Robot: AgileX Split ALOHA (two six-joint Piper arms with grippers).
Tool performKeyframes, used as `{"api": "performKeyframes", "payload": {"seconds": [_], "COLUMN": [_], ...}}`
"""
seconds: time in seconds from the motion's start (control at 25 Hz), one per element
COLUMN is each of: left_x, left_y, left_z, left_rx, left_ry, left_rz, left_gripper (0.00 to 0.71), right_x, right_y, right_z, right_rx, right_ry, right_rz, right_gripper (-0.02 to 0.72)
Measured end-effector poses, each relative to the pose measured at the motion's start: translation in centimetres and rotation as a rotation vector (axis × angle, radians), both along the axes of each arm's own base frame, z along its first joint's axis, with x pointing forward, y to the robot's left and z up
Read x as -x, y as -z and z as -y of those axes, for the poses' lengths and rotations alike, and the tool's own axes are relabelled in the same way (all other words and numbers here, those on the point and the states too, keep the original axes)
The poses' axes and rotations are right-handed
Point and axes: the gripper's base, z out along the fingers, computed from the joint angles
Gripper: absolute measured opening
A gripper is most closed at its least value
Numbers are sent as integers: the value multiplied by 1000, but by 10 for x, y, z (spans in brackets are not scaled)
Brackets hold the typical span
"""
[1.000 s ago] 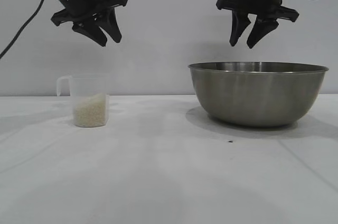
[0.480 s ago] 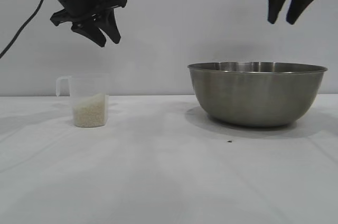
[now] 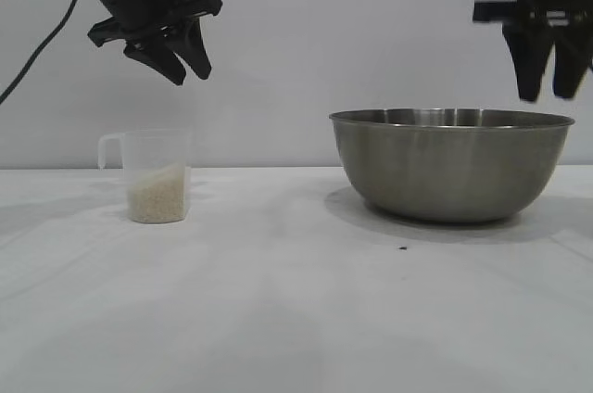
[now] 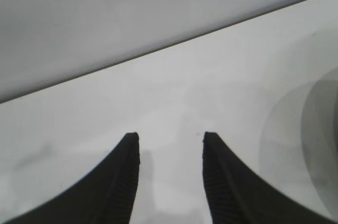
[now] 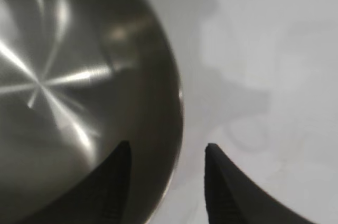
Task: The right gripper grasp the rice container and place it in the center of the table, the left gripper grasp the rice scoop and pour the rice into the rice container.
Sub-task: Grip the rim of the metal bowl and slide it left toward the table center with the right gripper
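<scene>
Almost all of the rice will run out when I pour, because the rice lies in a loose slope [image 3: 163, 178] inside the rice scoop [image 3: 157, 175].
The rice container [image 3: 452, 166], a big steel bowl, stands at the right of the white table [image 3: 278, 300]. My right gripper [image 3: 547, 95] hangs open just above its right rim. In the right wrist view this gripper [image 5: 167, 145] straddles the rim, one finger over the rice container's inside [image 5: 79, 76] and one outside, holding nothing. The rice scoop [image 3: 157, 175], a clear cup with a loop handle, stands upright at the left with rice [image 3: 159, 196] in its lower half. My left gripper [image 3: 191, 73] hovers open and empty well above the scoop. In its own wrist view the left gripper [image 4: 170, 137] shows only bare table between its fingers.
A small dark speck [image 3: 403, 247] lies on the table just in front of the bowl. A plain grey wall stands behind the table. A black cable [image 3: 37, 50] hangs from the left arm at the far left.
My right gripper has travelled from above the bowl's middle, up and rightward, then down over the bowl's right rim. The left gripper, scoop and bowl have not moved.
</scene>
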Motion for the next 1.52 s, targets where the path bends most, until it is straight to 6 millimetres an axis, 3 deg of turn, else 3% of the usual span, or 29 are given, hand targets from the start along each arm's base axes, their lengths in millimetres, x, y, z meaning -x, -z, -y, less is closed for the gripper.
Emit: {"api": "performKeyframes", "payload": {"seconds": [0.2,0.56,0.6,0.72,0.76,0.88,1.0,1.08,1.16,1.36,1.48,1.52], "left_x": [0,0,0,0,0,0,0,0,1,1,2,2], "left_y": [0,0,0,0,0,0,0,-1,-2,-5,-8,-8], "left_z": [0,0,0,0,0,0,0,0,0,0,-1,-1], "left_rx": [0,0,0,0,0,0,0,0,0,0,-9,-15], "left_ry": [0,0,1,2,2,2,2,2,2,3,6,8], "left_rz": [0,0,-2,-3,-3,-3,-3,-1,1,8,16,19], "left_gripper": [229,229,229,229,229,229,229,229,229,229,229,229], "right_x": [8,36,38,39,39,40,40,39,39,43,71,86], "right_y": [1,-4,-4,-4,-4,-2,-2,-3,-10,-55,-83,-81], "right_z": [-13,-99,-104,-107,-107,-106,-105,-105,-106,-108,-104,-102], "right_rx": [1,3,1,-4,-4,8,22,19,2,-94,-135,-144], "right_ry": [-34,-241,-252,-258,-258,-261,-268,-268,-266,-249,-263,-273], "right_rz": [-41,-63,-64,-67,-69,-72,-68,-57,-21,166,310,343], "right_gripper": [69,69,0,0,69,69,207,340,417,440,440,440]}}
